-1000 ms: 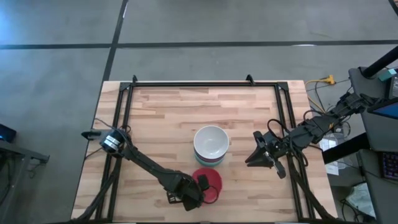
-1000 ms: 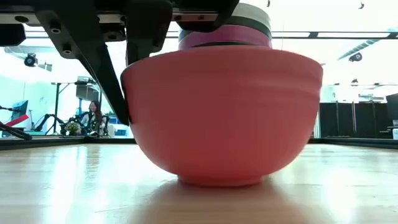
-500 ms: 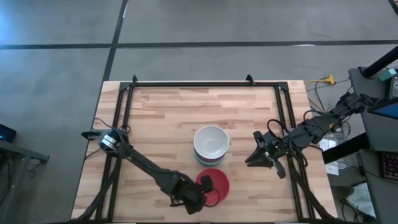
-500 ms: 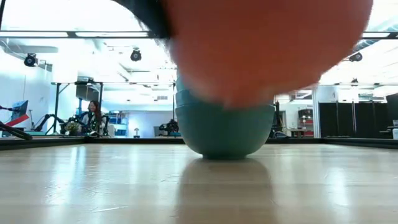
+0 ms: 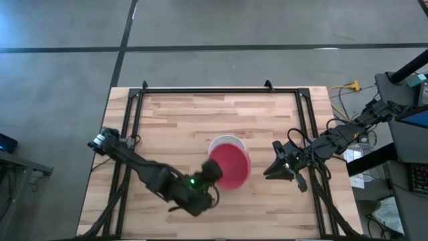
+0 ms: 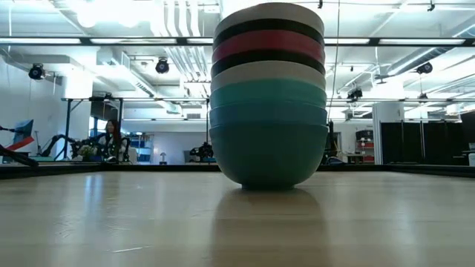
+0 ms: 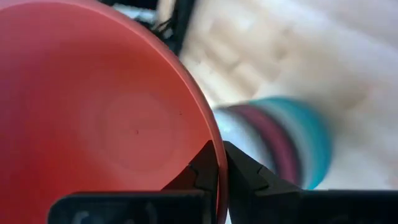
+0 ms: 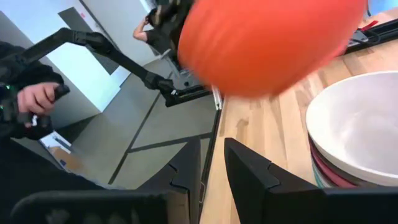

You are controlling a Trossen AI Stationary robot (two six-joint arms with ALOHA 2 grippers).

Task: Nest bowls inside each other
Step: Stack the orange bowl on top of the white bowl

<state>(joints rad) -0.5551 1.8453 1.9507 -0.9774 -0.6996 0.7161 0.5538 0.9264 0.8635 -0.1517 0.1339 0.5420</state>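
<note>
The red bowl (image 5: 231, 166) is hanging too far toward the near side of the stack, so the robot's left gripper should first move it back over the white bowl (image 5: 224, 141) and then lower it.
A red bowl (image 5: 231, 167) hangs in the air over a stack of several nested bowls (image 6: 269, 96), whose top bowl is white (image 8: 360, 124). The stack stands on its teal bottom bowl at the middle of the wooden table (image 5: 167, 127). My left gripper (image 5: 212, 171) is shut on the red bowl (image 7: 93, 124), on its near-left side. The red bowl (image 8: 267, 43) is too high to show in the low view. My right gripper (image 5: 273, 169) waits open to the right of the stack, with nothing between its fingers (image 8: 186, 168). My left gripper pinches the red bowl's rim (image 7: 208, 134), one finger (image 7: 200, 168) inside the bowl and the other (image 7: 245, 174) outside its wall. The fingers come from the table's near left, slanting down. The bowl is lifted clear, its opening up, above the stack.
Black frame rails (image 5: 214, 89) run along the table's far and side edges. Cables and equipment (image 5: 348, 87) lie off the right edge. A person's hand (image 8: 37, 99) shows beyond the table. Bare wood lies to the stack's left and far side.
My left gripper has risen from near the table's front edge and gone toward the stack, tipping up as it went. It has kept its hold on the red bowl, which stood on the table and now hangs clear above the stack.
</note>
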